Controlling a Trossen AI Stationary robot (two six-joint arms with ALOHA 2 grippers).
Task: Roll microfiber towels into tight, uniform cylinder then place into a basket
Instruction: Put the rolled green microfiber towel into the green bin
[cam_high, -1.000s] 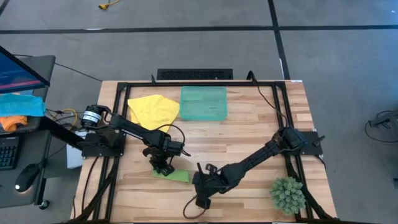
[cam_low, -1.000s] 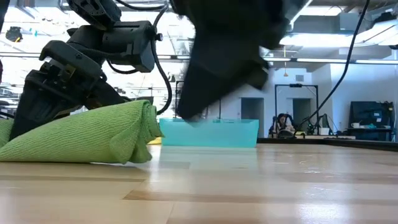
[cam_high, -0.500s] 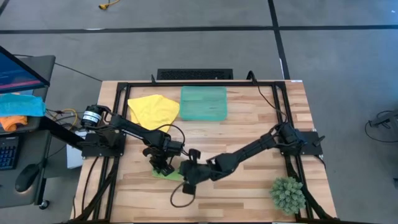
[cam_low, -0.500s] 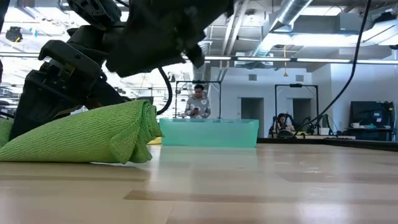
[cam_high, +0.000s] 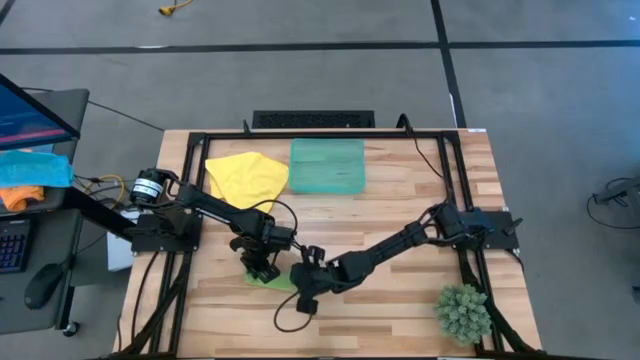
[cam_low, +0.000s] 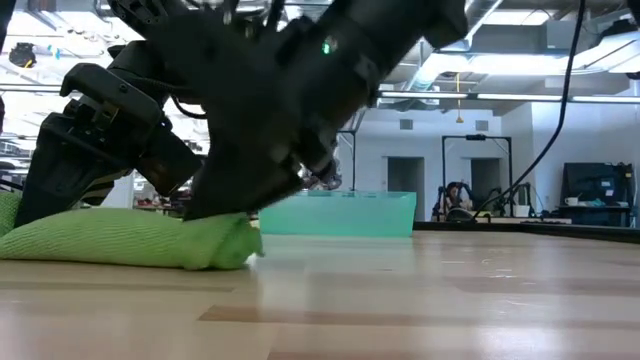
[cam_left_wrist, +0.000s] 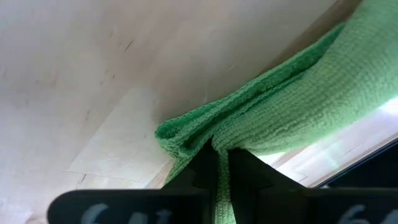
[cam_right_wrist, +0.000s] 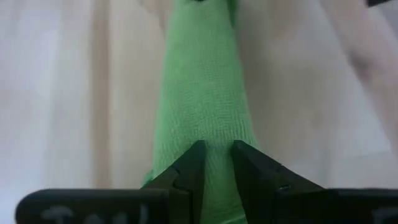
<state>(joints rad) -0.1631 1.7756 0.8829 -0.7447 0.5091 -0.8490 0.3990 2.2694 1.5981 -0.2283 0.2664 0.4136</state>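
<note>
My left gripper should open, since it pinches a bunched fold of the lime green towel (cam_left_wrist: 193, 130), and take the roll's end (cam_high: 252, 280) lengthwise while my right gripper holds still.
The lime green towel (cam_high: 276, 282) lies as a loose roll on the table near its front edge, left of centre; it also shows in the low view (cam_low: 120, 240). My left gripper (cam_high: 262, 270) is shut on its left end. My right gripper (cam_high: 302, 282) is down on its right end, its fingers almost closed with cloth between them. The yellow towel (cam_high: 245, 176) lies crumpled at the far left. Right of it stands the teal basket (cam_high: 327, 165), which also shows in the low view (cam_low: 340, 213). My left gripper pinches a gathered fold at the towel's left end (cam_left_wrist: 208, 142) between its two shut fingers, which slant down from above. The towel lies on the table, several layers bunched at the fingers. My right gripper stands on the top of the roll near its right end (cam_right_wrist: 214, 140), with a narrow ridge of cloth between its two fingers. The fingers come from above, slanting from the table's right. The roll lies on the table, still thick under them (cam_low: 215, 235).
A green artificial plant (cam_high: 462, 312) stands at the table's front right corner. Bare wood lies between the towel and the basket. A black frame runs round the table. A person stands in the room far behind the basket.
My right gripper has gone toward the table's left edge, to the green towel, and come down on its right end. The roll's right end, plump and raised before, is now pressed lower against the table. The left end has stayed where it was.
</note>
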